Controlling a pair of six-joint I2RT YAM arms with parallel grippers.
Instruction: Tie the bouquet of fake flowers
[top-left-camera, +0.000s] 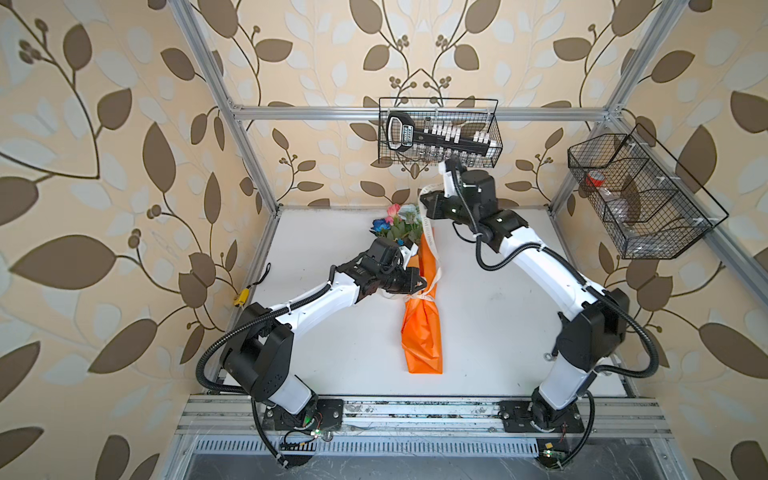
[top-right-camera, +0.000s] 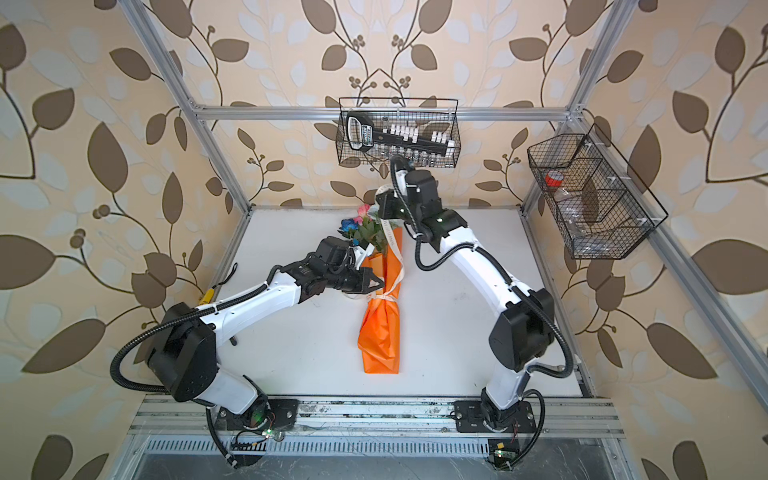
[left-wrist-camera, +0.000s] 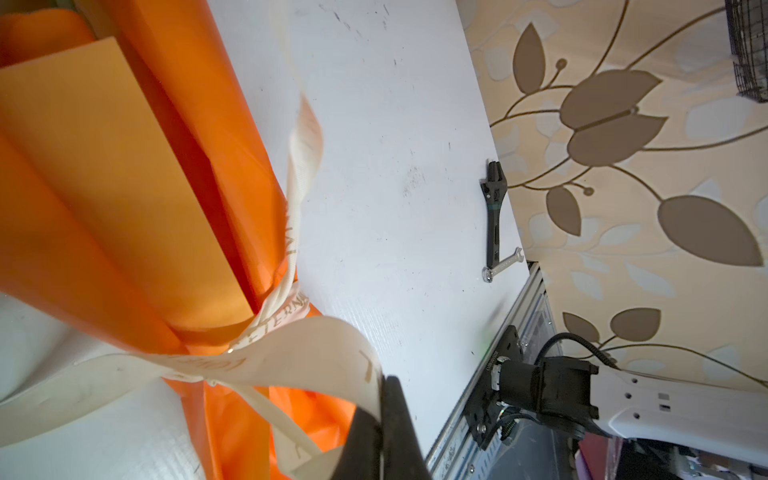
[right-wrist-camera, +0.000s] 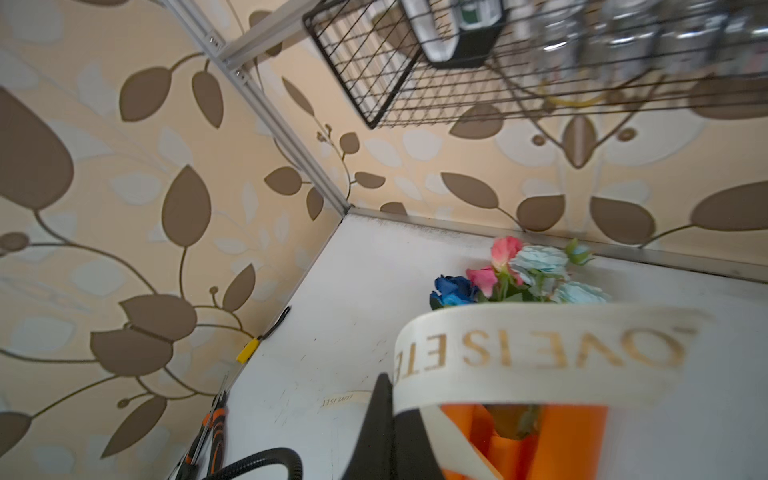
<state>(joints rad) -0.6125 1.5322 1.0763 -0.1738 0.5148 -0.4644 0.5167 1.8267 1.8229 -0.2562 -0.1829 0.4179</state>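
Note:
The ribbon at the wrap's waist (top-left-camera: 425, 296) is held by my left gripper, so my right gripper keeps going over the blooms and lets go beyond the dark blue bloom (top-left-camera: 380, 226).
The bouquet of fake flowers (top-left-camera: 422, 332) (top-right-camera: 380, 332) lies on the white table in orange wrapping paper. Its pink, pale blue and dark blue blooms (top-left-camera: 395, 222) (right-wrist-camera: 523, 270) point to the back wall. A cream ribbon (top-left-camera: 432, 249) (left-wrist-camera: 291, 345) with lettering is wound round the wrap's waist. My left gripper (top-left-camera: 423, 285) (left-wrist-camera: 384, 415) sits beside that waist, shut on one ribbon strand. My right gripper (top-left-camera: 424, 199) (right-wrist-camera: 392, 415) hangs raised near the blooms at the back, shut on the other ribbon end (right-wrist-camera: 540, 353), which runs up from the waist.
A wire basket (top-left-camera: 438, 133) with a black tool hangs on the back rail just above the right arm. A second wire basket (top-left-camera: 640, 195) hangs on the right. Wrenches (left-wrist-camera: 494, 220) lie near the table's right edge; pliers (right-wrist-camera: 216, 424) and a yellow-tipped tool (top-left-camera: 243, 297) lie along its left edge.

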